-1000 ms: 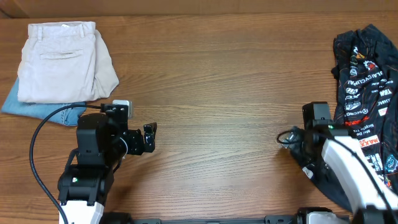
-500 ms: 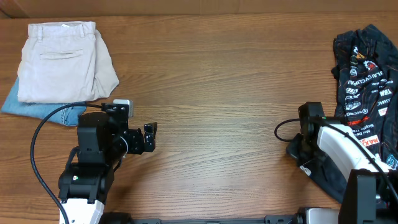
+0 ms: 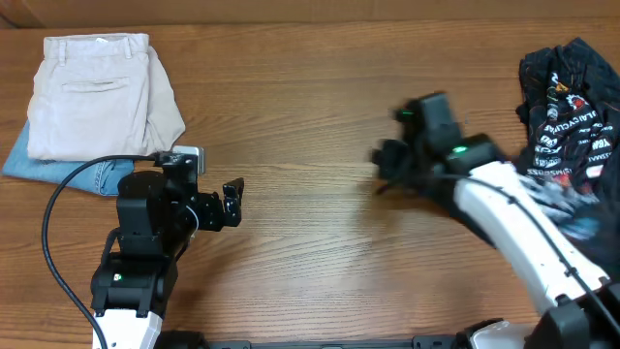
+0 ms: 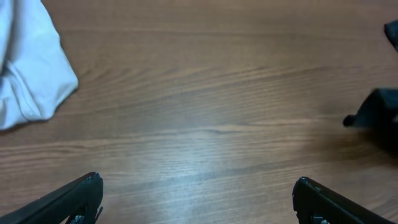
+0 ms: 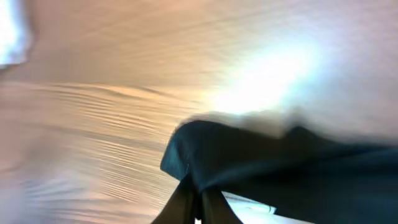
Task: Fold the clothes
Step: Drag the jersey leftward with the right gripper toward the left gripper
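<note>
My right gripper should first pull that corner [image 5: 198,144] of the T-shirt that it holds across toward my left gripper, because the black T-shirt [image 3: 573,126] lies crumpled by the table's edge.
The clothes [image 3: 572,107], a black T-shirt with white and red logos, lie crumpled at the table's right edge. One part is stretched and blurred toward the middle. My right gripper [image 3: 387,167] is blurred in the overhead view, right of the table's centre. In the right wrist view it [image 5: 196,198] is shut on a corner of the black fabric [image 5: 280,168], lifted above the wood. My left gripper [image 3: 232,199] is at the left front, open over bare wood, with nothing between its fingers [image 4: 198,182].
Folded beige trousers [image 3: 97,92] lie at the back left on top of blue jeans [image 3: 58,170]. A pale corner of them [image 4: 31,68] shows in the left wrist view. A black cable [image 3: 58,208] loops beside the left arm.
My right gripper has shut on the shirt's edge and swung from the near right up toward the table's middle, dragging fabric with it. The left arm has hardly moved.
</note>
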`<state>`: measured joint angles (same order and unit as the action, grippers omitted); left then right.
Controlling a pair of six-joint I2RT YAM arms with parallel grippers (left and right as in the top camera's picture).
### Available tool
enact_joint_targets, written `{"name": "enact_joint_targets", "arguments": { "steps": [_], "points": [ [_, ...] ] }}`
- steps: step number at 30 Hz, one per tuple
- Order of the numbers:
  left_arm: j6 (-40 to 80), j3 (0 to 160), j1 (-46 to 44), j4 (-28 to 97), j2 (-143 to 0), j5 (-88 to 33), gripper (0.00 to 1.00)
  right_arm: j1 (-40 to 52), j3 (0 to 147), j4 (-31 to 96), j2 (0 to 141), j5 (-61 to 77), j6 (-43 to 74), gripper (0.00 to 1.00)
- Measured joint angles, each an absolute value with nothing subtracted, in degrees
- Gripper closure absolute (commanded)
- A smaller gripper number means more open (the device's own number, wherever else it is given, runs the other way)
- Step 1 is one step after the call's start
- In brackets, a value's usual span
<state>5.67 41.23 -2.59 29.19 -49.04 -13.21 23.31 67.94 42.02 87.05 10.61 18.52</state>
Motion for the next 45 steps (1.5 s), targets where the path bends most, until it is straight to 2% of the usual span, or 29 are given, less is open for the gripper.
{"name": "enact_joint_targets", "arguments": {
  "steps": [5, 7, 9, 12, 14, 16, 20, 21, 23, 30, 36, 45],
  "points": [
    [5.69, 41.25, -2.59, 25.67, -49.04, -11.11, 0.00, 35.55, 68.84, 30.04, 87.00, 12.21, 18.00, 0.85],
    [5.69, 41.25, -2.59, 24.21, -49.04, -10.46, 0.00, 38.96, 68.88, 26.98, 87.02, 12.58, 18.04, 0.74],
    [5.69, 41.25, -2.59, 23.11, -49.04, -10.13, 0.00, 40.77, 68.90, 25.34, 87.33, 12.73, 18.13, 0.72],
    [5.69, 41.25, -2.59, 22.68, -49.04, -9.76, 0.00, 40.84, 68.95, 24.95, 88.38, 12.45, 17.89, 0.47],
    [5.85, 41.25, -2.59, 22.70, -49.04, -9.65, 0.00, 40.21, 68.95, 25.52, 88.99, 11.11, 18.26, 0.38],
    [6.96, 41.25, -2.59, 22.72, -49.04, -10.11, 0.00, 39.24, 69.12, 28.16, 89.06, 8.78, 18.17, 0.31],
    [10.22, 41.25, -2.66, 22.72, -49.19, -12.40, 0.00, 35.59, 71.29, 38.28, 88.58, 2.52, 18.57, 0.26],
    [10.90, 41.25, -2.92, 22.72, -49.43, -12.71, 0.00, 34.11, 71.94, 41.10, 87.99, 0.80, 19.16, 0.20],
    [12.16, 41.25, -4.27, 22.70, -50.50, -13.19, 0.00, 30.15, 73.36, 45.98, 85.76, -2.15, 20.75, 0.00],
    [16.40, 41.39, -16.49, 19.49, -59.96, -13.93, 0.00, 17.12, 75.55, 56.84, 73.58, -6.28, 21.96, 0.00],
    [22.48, 45.50, -25.71, 14.94, -75.18, -14.20, 0.00, 8.58, 75.88, 64.42, 67.51, -7.01, 22.31, 0.00],
    [29.45, 56.99, -28.88, 9.26, -98.96, -14.41, 0.00, 5.28, 75.88, 69.69, 66.70, -7.07, 22.26, 0.00]
  ]
}}
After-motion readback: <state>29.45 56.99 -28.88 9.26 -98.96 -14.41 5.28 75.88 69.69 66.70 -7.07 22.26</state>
